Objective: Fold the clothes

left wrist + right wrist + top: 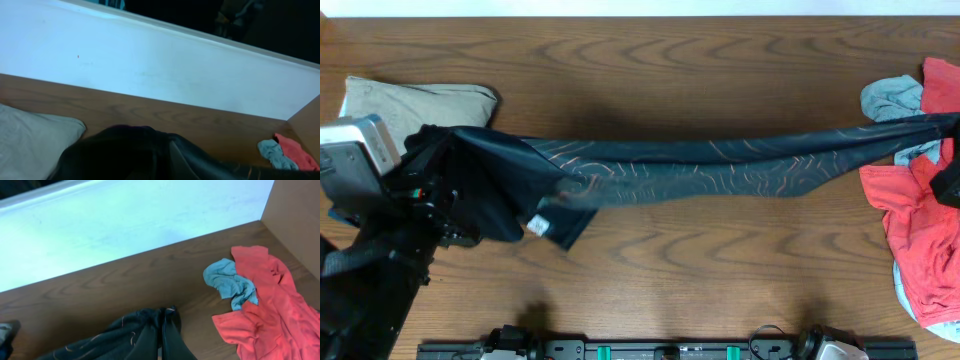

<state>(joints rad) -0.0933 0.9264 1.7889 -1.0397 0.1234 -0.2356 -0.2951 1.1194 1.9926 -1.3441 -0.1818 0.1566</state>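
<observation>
The jersey hangs in a long band (705, 168) between the robot's left gripper and right gripper, so the robot should swing it over to the table's back (690, 65) and lay it flat.
The clothes, a black jersey (720, 165) with thin orange lines, hangs stretched in a long band across the table from left to right. Its left end drapes over my left gripper (438, 180), whose fingers are buried under the dark cloth (150, 155) in the left wrist view. The right end runs to my right gripper (950, 150) at the table's right edge. In the right wrist view the jersey (145, 335) bunches into a pinched fold at the bottom centre, and the fingers themselves show, closed on the fold. A white label (537, 226) hangs from the left part.
A beige garment (415, 100) lies at the back left, just behind the jersey's left end. A red garment (920, 230) and a light blue cloth (890, 98) lie at the right edge. A black rail (670, 350) runs along the front edge.
</observation>
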